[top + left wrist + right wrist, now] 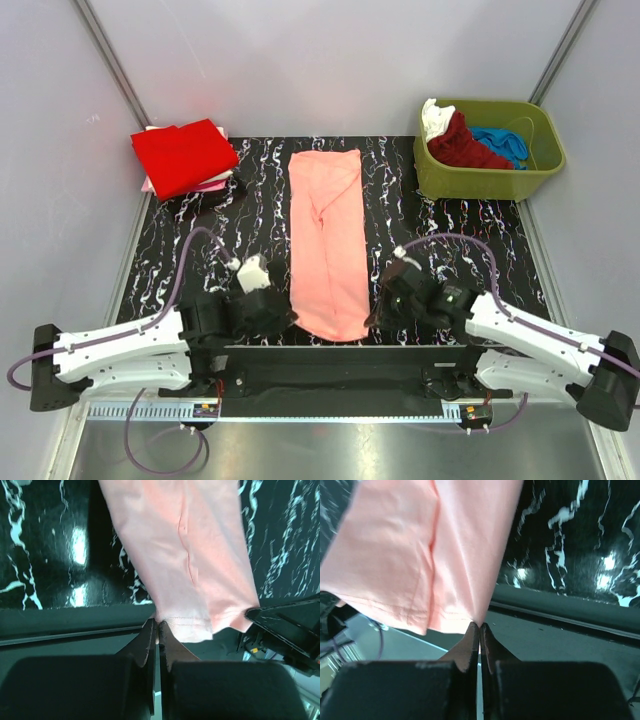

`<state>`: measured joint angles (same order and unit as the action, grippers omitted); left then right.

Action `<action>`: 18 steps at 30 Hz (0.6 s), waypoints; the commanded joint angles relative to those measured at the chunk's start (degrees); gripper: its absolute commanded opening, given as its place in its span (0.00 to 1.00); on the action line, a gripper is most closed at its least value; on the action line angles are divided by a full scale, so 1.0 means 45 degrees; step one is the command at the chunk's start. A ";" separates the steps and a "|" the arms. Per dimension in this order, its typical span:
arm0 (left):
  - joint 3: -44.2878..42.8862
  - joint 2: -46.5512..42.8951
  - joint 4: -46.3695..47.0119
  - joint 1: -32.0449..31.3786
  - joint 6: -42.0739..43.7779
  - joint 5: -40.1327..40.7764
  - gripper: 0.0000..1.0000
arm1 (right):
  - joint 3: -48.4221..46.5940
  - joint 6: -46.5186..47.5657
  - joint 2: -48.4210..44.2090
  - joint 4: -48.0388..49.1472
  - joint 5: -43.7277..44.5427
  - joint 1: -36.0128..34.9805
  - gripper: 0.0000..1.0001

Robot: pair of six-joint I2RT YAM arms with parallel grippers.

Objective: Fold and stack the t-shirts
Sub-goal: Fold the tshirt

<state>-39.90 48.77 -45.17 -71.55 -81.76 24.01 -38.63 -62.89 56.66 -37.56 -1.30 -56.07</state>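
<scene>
I should keep carrying the hem over with my right gripper until the hem reaches the t-shirt's middle [330,219], because my grippers hold both near hem corners [361,333] of the salmon-pink t-shirt.
A salmon-pink t-shirt [328,240] lies folded into a long narrow strip down the middle of the black marbled mat [250,220]. My left gripper [287,322] is shut on its near left hem corner [172,625]. My right gripper [372,318] is shut on its near right hem corner [470,615]. A folded bright red t-shirt [183,156] tops a stack over a pale pink one at the back left. Dark red, blue and white shirts [470,140] sit bunched in the tub.
The olive-green plastic tub [490,180] stands at the back right corner of the mat. A black object [215,195] lies beside the red stack. Grey walls close in the sides and back. The metal table edge [330,440] runs along the front.
</scene>
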 commanded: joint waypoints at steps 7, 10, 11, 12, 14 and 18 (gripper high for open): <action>-0.2304 0.1561 0.0641 0.4059 0.4703 -0.1114 0.00 | -0.3834 0.4247 0.1955 -0.1009 -0.0237 0.3807 0.00; -0.3045 0.2264 0.1071 0.5584 0.5955 -0.1896 0.00 | -0.4947 0.4990 0.3381 -0.0736 -0.0511 0.4685 0.00; -0.3241 0.2828 0.1343 0.6167 0.6232 -0.2227 0.00 | -0.5530 0.5127 0.4100 -0.0580 -0.0744 0.5074 0.00; -0.3726 0.3162 0.1462 0.6444 0.6814 -0.2423 0.00 | -0.5865 0.5322 0.4436 -0.0521 -0.0823 0.5291 0.00; -0.4565 0.4216 0.1618 0.7223 0.7306 -0.2852 0.00 | -0.6799 0.5518 0.5468 -0.0365 -0.1097 0.5643 0.00; -0.5896 0.5819 0.1931 0.8359 0.8400 -0.3713 0.00 | -0.8307 0.5987 0.6975 -0.0286 -0.1371 0.6327 0.00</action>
<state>-61.49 72.47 -39.68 -36.75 -51.11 11.53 -70.24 -40.03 85.25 -40.12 -5.85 -29.23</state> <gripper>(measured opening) 0.019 0.017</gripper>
